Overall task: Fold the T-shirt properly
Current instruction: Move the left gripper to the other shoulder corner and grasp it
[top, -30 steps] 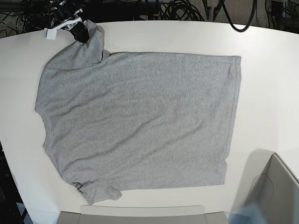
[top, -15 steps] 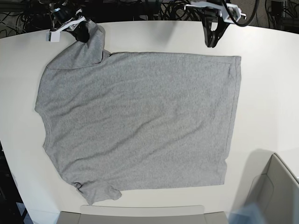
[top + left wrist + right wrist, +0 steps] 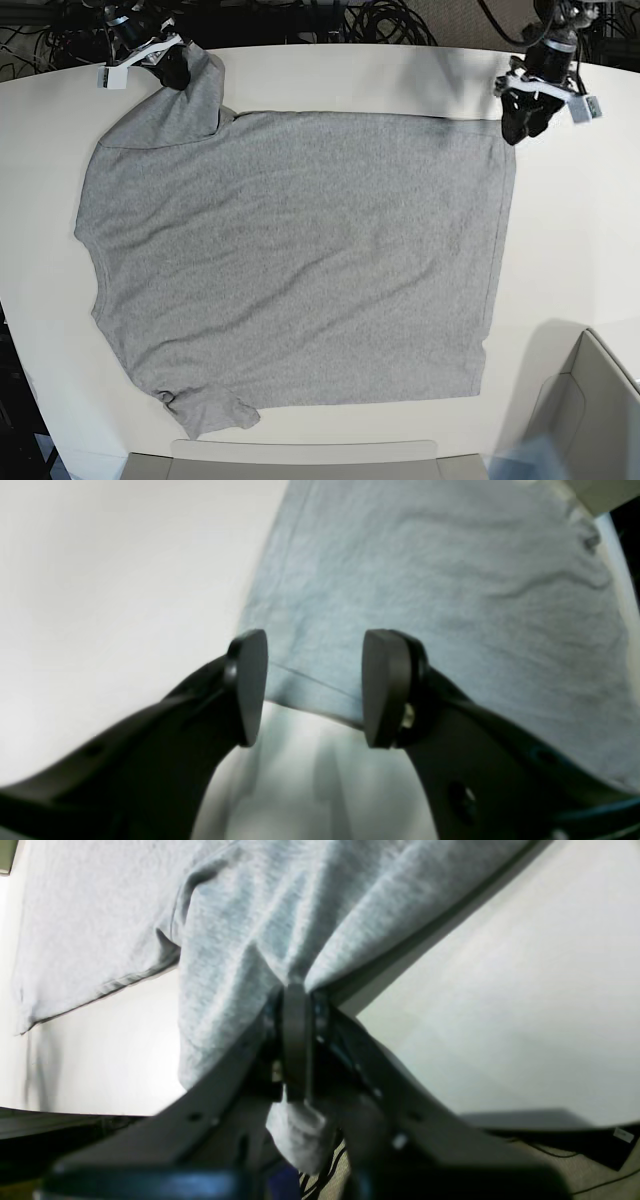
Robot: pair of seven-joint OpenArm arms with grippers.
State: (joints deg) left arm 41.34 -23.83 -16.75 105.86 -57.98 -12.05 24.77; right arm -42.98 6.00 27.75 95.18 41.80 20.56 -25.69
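My left gripper should pinch the hem corner [image 3: 507, 136] and pull the back edge tight before folding, because the sleeve [image 3: 206, 88] bunches up at my right gripper.
The grey T-shirt [image 3: 300, 250] lies spread flat, plain side up, on the white table [image 3: 580, 230]. At the back left, my right gripper [image 3: 176, 70] is shut on the shirt's sleeve, which is bunched and lifted a little. The right wrist view shows the cloth [image 3: 250, 915] pinched between the closed fingers of that gripper [image 3: 298, 990]. My left gripper [image 3: 518, 126] hovers at the shirt's back right hem corner. In the left wrist view it [image 3: 312, 685] stands open, the hem edge of the T-shirt [image 3: 450, 580] showing between its fingertips, nothing gripped.
A grey open box [image 3: 590, 400] stands at the front right corner. A flat grey piece [image 3: 300, 455] lies along the front edge. Cables [image 3: 380, 20] crowd the space behind the table. White tabletop shows right of the shirt.
My left arm came into view at the back, swung right to the shirt's hem corner, and its jaws opened. The right gripper keeps its hold on the sleeve.
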